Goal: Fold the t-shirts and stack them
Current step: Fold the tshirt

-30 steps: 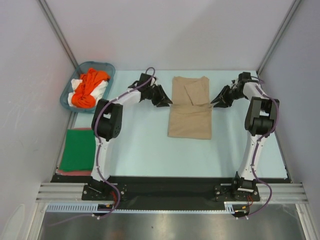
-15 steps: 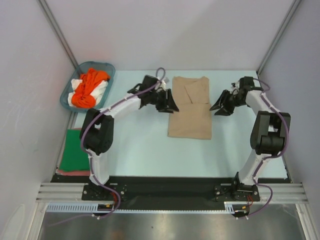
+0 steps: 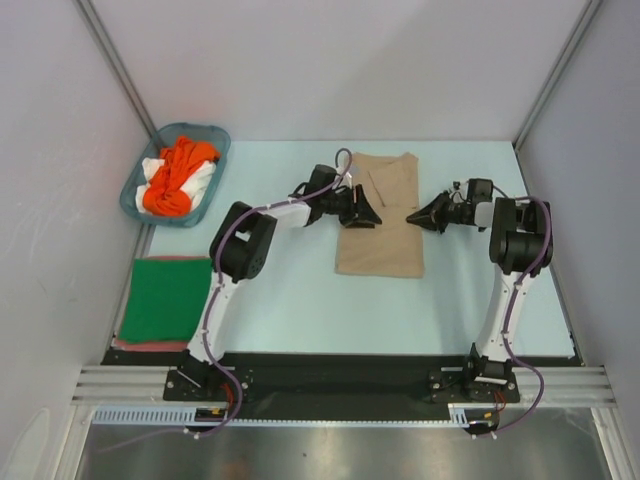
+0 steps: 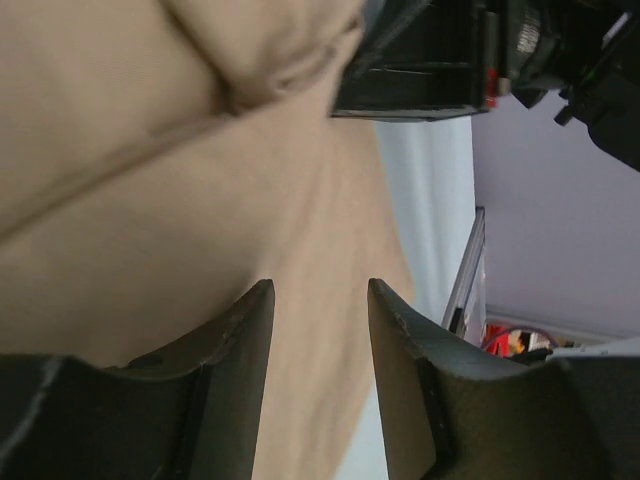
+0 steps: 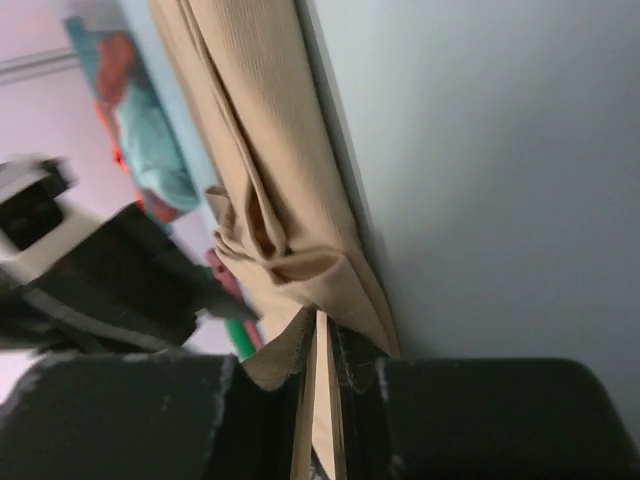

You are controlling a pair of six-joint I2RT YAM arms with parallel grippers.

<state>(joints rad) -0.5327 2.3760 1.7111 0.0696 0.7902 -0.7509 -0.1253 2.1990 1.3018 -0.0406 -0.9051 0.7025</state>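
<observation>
The tan t-shirt's far end (image 3: 384, 159) is next to the table's far edge, so my left gripper and my right gripper should first pull the shirt's near corners (image 3: 341, 269) toward me.
A tan t-shirt (image 3: 385, 240) lies partly folded in the middle of the table, its sleeve and collar turned in at the far end. My left gripper (image 3: 372, 213) hangs over its left edge; in the left wrist view the left gripper (image 4: 320, 290) is open, with the tan t-shirt (image 4: 150, 150) showing beyond the gap. My right gripper (image 3: 412, 217) is at the shirt's right edge. In the right wrist view the right gripper (image 5: 322, 325) is shut on a thin fold of the tan t-shirt (image 5: 250, 150).
A teal basket (image 3: 224, 143) at the far left holds an orange t-shirt (image 3: 175, 175) and a white t-shirt (image 3: 203, 178). A folded dark green t-shirt (image 3: 165, 297) lies at the near left on a reddish t-shirt (image 3: 150, 343). Walls close in on both sides.
Both arms have swung inward to the tan t-shirt. The right gripper has closed on its right edge. The left gripper has moved over its left edge.
</observation>
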